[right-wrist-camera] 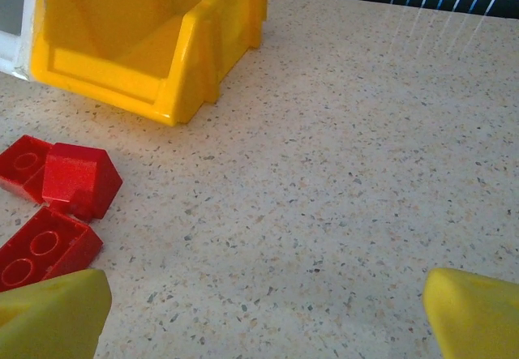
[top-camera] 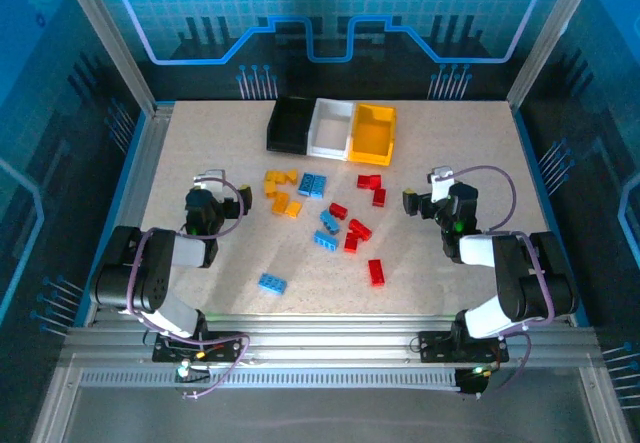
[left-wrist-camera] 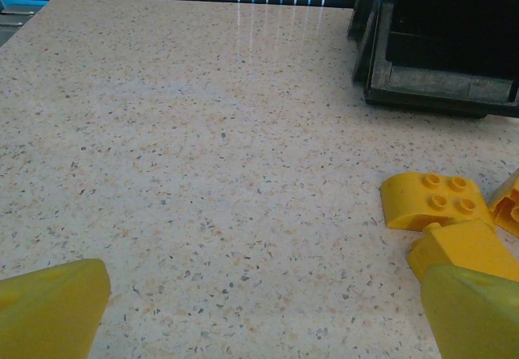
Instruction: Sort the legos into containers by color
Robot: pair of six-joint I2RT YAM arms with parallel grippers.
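Observation:
The row of bins [top-camera: 331, 128] is at the far edge of the table, so my right gripper should grab the yellow bin [top-camera: 374, 134] and pull the row closer before sorting.
Three containers stand side by side at the back of the table: a black bin [top-camera: 290, 124], a white bin [top-camera: 330, 128] and a yellow bin [top-camera: 372, 133]. Legos lie scattered mid-table: several yellow-orange bricks [top-camera: 280, 191], several blue bricks [top-camera: 312, 185] and several red bricks [top-camera: 371, 187]. My left gripper [top-camera: 209, 179] hovers open left of the yellow-orange bricks [left-wrist-camera: 434, 199], nothing between its fingers [left-wrist-camera: 49, 306]. On the other side, my right gripper [top-camera: 438, 178] is open to the right of the red bricks [right-wrist-camera: 77, 178], its fingers [right-wrist-camera: 474, 310] empty over bare table.
The black bin [left-wrist-camera: 442, 39] sits ahead-right of the left gripper, the yellow bin [right-wrist-camera: 150, 35] ahead-left of the right gripper. One blue brick [top-camera: 272, 283] lies alone near the front. Metal frame rails edge the table on both sides.

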